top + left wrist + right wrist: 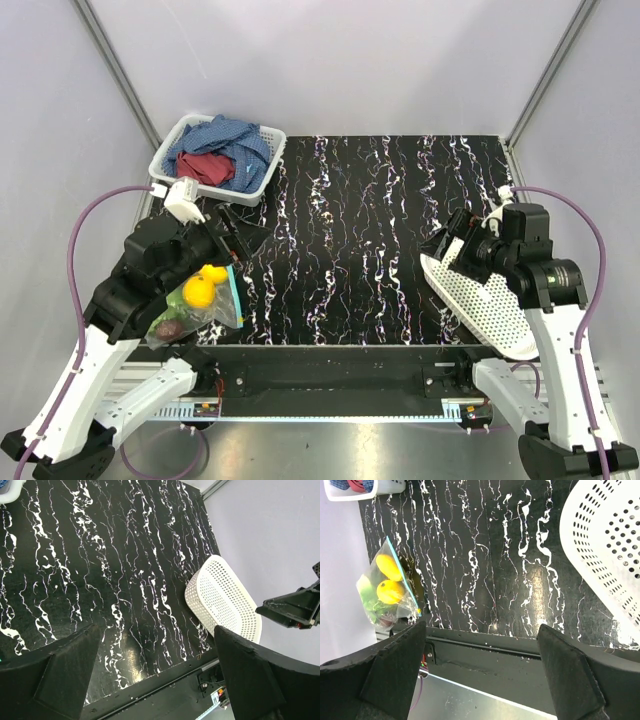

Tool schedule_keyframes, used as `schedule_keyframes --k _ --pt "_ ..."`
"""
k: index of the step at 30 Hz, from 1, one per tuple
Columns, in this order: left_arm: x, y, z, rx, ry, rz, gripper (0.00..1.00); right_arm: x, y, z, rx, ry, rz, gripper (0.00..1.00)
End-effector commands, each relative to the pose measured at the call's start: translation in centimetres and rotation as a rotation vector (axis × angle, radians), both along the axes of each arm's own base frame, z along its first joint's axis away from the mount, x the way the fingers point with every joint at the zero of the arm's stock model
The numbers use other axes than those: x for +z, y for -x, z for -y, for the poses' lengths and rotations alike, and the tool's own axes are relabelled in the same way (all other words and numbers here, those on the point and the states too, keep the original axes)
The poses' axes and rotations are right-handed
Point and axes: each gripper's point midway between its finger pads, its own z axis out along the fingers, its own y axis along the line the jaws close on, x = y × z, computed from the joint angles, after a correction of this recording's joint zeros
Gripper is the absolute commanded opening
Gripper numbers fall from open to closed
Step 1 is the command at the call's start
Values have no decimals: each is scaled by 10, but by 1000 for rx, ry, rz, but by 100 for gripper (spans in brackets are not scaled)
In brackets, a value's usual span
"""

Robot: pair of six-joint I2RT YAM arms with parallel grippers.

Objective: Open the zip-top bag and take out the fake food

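My right gripper should keep going to the zip strip's yellow end [419, 612] until it closes there, since the teal zip strip [236, 295] faces the clear middle of the table.
The zip-top bag [196, 303] lies at the table's near-left corner, close under my left arm, its teal zip strip facing the table's middle. Through the clear plastic I see fake food: two yellow-orange fruits [204, 284], a light-green piece and a dark red piece. The right wrist view shows the bag [387, 587] at its left with the yellow-orange fruits [389, 591] inside. My left gripper [232, 236] hovers just beyond the bag, open and empty [155, 667]. My right gripper [448, 236] stands open and empty at the right side [480, 667], far from the bag.
A white perforated oval basket [485, 305] lies tilted at the near right under my right arm, also showing as the oval basket [225, 600] in the left wrist view. A white bin [262, 170] with blue and red cloths stands at the back left. Grey walls enclose the table.
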Motion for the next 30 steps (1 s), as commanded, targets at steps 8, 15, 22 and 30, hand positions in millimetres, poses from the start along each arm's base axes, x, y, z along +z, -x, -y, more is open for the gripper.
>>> schedule_keyframes --k 8,15,22,30 --pt "17 8 -3 -43 -53 9 99 20 -50 -36 137 -86 67 100" --pt "-4 25 -26 -11 -158 -52 99 9 -75 -138 366 -117 50 100" --pt "-8 47 -48 35 -170 -41 99 -47 -69 -276 604 -160 -54 100" --pt "-3 62 -64 38 -231 -21 99 -103 -28 -409 863 -201 -57 100"
